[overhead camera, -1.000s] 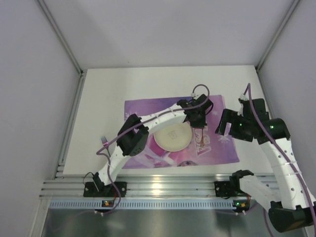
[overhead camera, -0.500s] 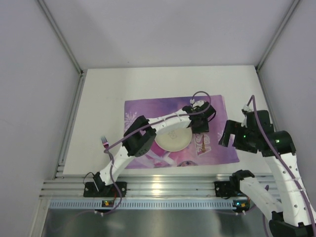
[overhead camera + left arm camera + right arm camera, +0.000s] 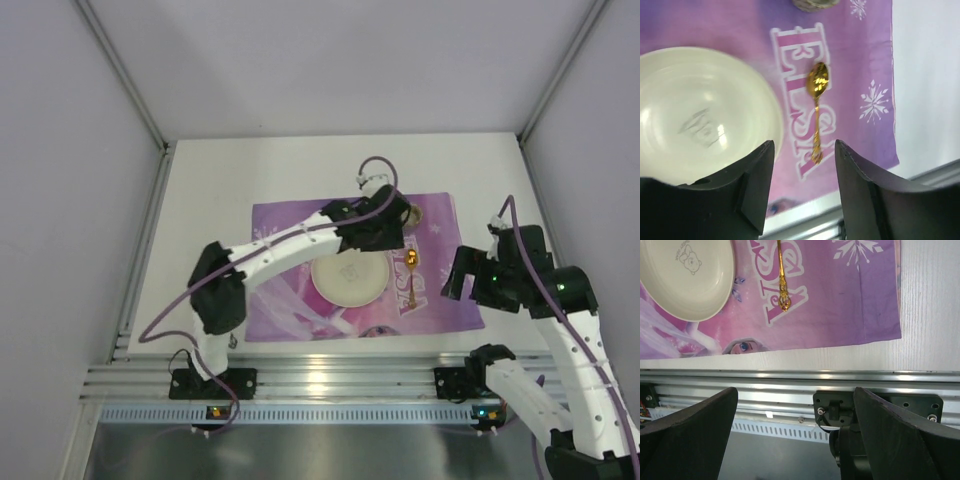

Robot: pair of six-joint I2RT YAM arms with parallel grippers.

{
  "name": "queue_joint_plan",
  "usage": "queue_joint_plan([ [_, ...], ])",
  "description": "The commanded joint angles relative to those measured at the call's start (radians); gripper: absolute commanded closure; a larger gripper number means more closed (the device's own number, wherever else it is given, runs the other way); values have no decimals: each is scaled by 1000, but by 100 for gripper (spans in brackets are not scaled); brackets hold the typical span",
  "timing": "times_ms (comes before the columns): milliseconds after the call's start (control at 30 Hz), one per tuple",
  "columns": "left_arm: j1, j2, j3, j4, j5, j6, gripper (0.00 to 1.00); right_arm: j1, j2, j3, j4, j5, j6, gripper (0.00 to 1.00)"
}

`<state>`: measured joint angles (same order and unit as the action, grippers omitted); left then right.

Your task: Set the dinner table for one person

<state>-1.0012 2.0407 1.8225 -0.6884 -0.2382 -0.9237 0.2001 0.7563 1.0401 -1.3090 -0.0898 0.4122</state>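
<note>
The gold spoon [image 3: 412, 277] lies straight next to the cream plate. My left gripper should go next, open, toward the fork off the mat [image 3: 232, 341] until its fingers are on both sides of the fork.
The dinner table [image 3: 210, 200] is a plain white tabletop with a purple "ELSA" placemat [image 3: 290, 225] lying on it. A cream plate [image 3: 348, 278] sits in the middle of the mat. Just right of the plate, a gold spoon [image 3: 410, 273] lies flat with its bowl pointing away. My left gripper [image 3: 388, 238] hovers over the mat's far side. In the left wrist view it [image 3: 803, 165] is open and empty, with the spoon [image 3: 816, 110] and plate [image 3: 700, 115] below it. My right gripper [image 3: 458, 280] is open at the mat's right edge, holding nothing [image 3: 795, 400].
A small round brownish object [image 3: 413, 214] stands on the mat's far right part, beyond the spoon. The metal rail [image 3: 330, 375] with both arm bases runs along the near edge. Grey walls enclose the table on three sides.
My left gripper opened and let go of the spoon, which now lies on the mat. The gripper drew back toward the far side and the left elbow swung left. The right arm moved nearer early on.
</note>
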Motion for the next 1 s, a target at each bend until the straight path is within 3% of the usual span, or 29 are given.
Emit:
queue_joint_plan([
  [0,56,-278,-169,-83,-108,19,43,2,14,0,20,-8,4,0],
  [133,202,-518,-490,-184,-119,-79,43,2,29,-11,51,-24,11,0],
  [233,416,-792,-788,-184,-20,-116,44,4,40,-26,79,-37,17,0],
  [300,596,-879,-929,-200,29,-80,45,2,46,-31,86,-44,17,0],
  [367,755,-961,-988,-218,54,-14,45,4,51,-38,100,-47,17,0],
  [467,904,-950,-1048,-221,103,63,46,2,61,-57,122,-60,22,0],
  [767,1041,-768,-1063,-142,109,125,50,4,89,-58,136,-65,16,0],
  [967,1050,-726,-1098,-62,56,137,57,4,89,-71,136,-50,16,0],
])
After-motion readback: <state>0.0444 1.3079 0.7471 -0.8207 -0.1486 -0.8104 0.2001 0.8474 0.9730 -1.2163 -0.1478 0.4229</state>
